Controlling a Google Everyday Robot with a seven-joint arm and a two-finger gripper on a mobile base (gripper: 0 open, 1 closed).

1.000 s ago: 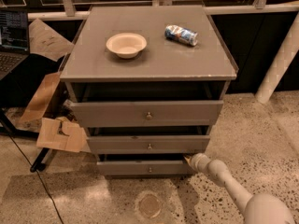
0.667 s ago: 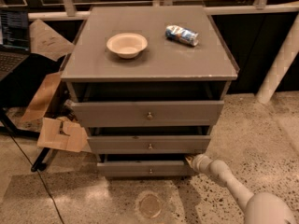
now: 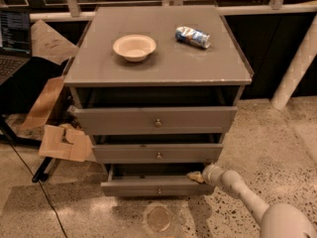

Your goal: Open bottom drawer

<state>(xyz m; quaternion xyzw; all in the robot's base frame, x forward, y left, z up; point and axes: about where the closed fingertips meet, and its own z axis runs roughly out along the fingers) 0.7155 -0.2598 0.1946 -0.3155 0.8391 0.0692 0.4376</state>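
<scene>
Next, I open my fingers, reach deeper along the drawer's side [image 3: 201, 167] and pull the bottom drawer farther out, because it is only partly out with my gripper at its front corner [image 3: 205, 186].
The bottom drawer [image 3: 148, 186] is the lowest and slimmest grey front of the cabinet, with a small round knob [image 3: 159, 191] at its centre. It stands pulled out a little, with a dark gap above it. My gripper [image 3: 195, 176] reaches in from the lower right on a white arm [image 3: 237, 192]. Its tip rests at the drawer's top right edge, in the gap under the middle drawer [image 3: 157, 153].
The top drawer [image 3: 154, 119] and the middle drawer also stand partly out. A bowl [image 3: 134, 47] and a blue drink can [image 3: 192, 36] lie on the cabinet top. Cardboard pieces [image 3: 64, 142] and a cable lie on the floor at left; a white post [image 3: 297, 68] stands at right.
The bottom drawer has slid out slightly further toward me, with the gripper staying at its right top edge.
</scene>
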